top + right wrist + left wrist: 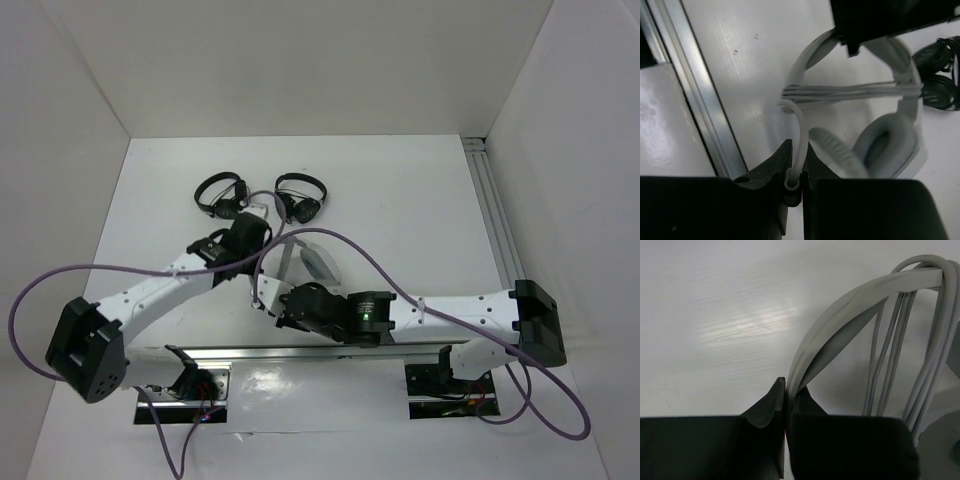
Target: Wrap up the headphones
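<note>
Only a short tail (803, 132) comes from the wound pieces (860, 92) of cable, so the robot's right gripper should go on carrying the cable's end across the headband and let go of it beside the wound pieces.
The light grey headphones (318, 263) are held up above the table between both arms. My left gripper (787, 390) is shut on the wide headband (840, 320); it shows in the top view (258, 240) and at the top of the right wrist view (880, 20). Several turns of the thin grey cable (850, 91) run across the band from side to side, above the padded cups (885, 145); the strands also show in the left wrist view (890, 365). My right gripper (799, 172) is shut on the cable's end, which curves up to the wound strands; in the top view it (264, 296) sits just left of the cups.
Two small black headphones (220, 195) (300, 195) lie just behind the grey ones; one shows in the right wrist view (940, 85). A metal rail (495, 210) runs along the table's right side and another (680, 100) along the front, near my right gripper. White walls enclose the table.
</note>
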Motion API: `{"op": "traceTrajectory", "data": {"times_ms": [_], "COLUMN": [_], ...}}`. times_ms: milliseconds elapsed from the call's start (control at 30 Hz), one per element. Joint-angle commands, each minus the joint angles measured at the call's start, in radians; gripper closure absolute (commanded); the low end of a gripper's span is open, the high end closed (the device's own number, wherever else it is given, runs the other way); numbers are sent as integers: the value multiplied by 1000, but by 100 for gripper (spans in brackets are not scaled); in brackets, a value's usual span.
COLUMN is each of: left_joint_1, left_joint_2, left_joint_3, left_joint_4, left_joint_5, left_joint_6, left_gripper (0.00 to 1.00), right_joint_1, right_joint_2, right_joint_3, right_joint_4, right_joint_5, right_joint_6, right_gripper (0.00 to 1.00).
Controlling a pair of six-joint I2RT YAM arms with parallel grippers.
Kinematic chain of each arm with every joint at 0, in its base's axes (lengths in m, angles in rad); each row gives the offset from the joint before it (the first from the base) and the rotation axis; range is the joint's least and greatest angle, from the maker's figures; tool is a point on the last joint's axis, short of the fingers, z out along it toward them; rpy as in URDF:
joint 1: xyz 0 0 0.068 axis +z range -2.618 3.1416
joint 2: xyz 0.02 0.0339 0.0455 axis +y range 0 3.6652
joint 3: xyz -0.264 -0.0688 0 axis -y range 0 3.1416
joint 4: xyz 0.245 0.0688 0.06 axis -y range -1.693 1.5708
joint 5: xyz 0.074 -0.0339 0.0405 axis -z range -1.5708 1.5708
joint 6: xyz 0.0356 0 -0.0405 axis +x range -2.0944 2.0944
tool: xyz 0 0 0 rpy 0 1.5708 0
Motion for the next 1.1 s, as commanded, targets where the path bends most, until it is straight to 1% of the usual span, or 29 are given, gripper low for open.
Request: {"op": "traceTrajectory", "data": {"times_ms": [0, 67, 133, 200, 233, 267, 333, 400, 433, 500, 533, 567, 600, 633, 667, 733, 800, 833, 867, 967, 1000, 1033, 1067], "left_joint_1": [-82, -134, -180, -209, -232, -243, -266, -318, -332, -355, -355, -355, -364, -364, -364, -364, -364, -364, -364, -364, -364, -364, -339], "left_joint_2": [-147, -203, -234, -273, -282, -282, -282, -261, -244, -199, -199, -199, -222, -245, -292, -328, -337, -337, -337, -323, -323, -323, -333], "left_joint_3": [-76, -114, -150, -164, -164, -164, -147, -122, -81, -53, -44, -44, -44, -44, -44, -44, -30, -17, -7, 5, 5, 5, 5], "left_joint_4": [297, 310, 298, 273, 256, 220, 158, 67, 19, -73, -92, -103, -103, -103, -103, -103, -121, -146, -163, -181, -181, -181, -181], "left_joint_5": [83, 117, 140, 130, 129, 143, 143, 113, 87, 59, 50, 50, 50, 79, 94, 132, 152, 162, 162, 174, 189, 189, 198], "left_joint_6": [43, 77, 77, 91, 91, 114, 114, 114, 105, 94, 94, 94, 105, 114, 128, 137, 174, 174, 189, 215, 232, 232, 232], "left_gripper": [100, 100, 100, 100, 100, 100, 100, 100, 100, 100, 100, 100, 100, 100, 100, 100, 100, 100, 100, 100, 100, 100, 100], "right_joint_1": [15, 25, 25, 25, 25, 25, 25, 25, 25, 25, 25, 13, -1, -18, -36, -68, -79, -79, -79, -97, -108, -108, -119], "right_joint_2": [-16, -25, -34, -43, -44, -44, -44, -34, -34, -34, -34, -45, -45, -56, -56, -56, -56, -56, -56, -79, -96, -96, -111], "right_joint_3": [49, 19, -24, -51, -64, -65, -65, -65, -80, -106, -130, -130, -144, -155, -155, -144, -144, -144, -153, -163, -163, -163, -173], "right_joint_4": [-52, -21, 30, 76, 85, 99, 126, 154, 207, 266, 353, 382, 401, 425, 426, 398, 398, 418, 429, 452, 452, 452, 452], "right_joint_5": [144, 222, 292, 333, 384, 417, 474, 555, 589, 673, 720, 721, 721, 706, 706, 684, 684, 684, 684, 684, 675, 675, 675], "right_joint_6": [-56, -81, -104, -134, -147, -147, -167, -203, -222, -286, -314, -354, -366, -366, -375, -345, -336, -336, -345, -345, -345, -345, -345], "right_gripper": [100, 100, 100, 100, 100, 100, 100, 100, 100, 100, 100, 100, 97, 95, 95, 94, 94, 91, 90, 86, 83, 78, 73]}}
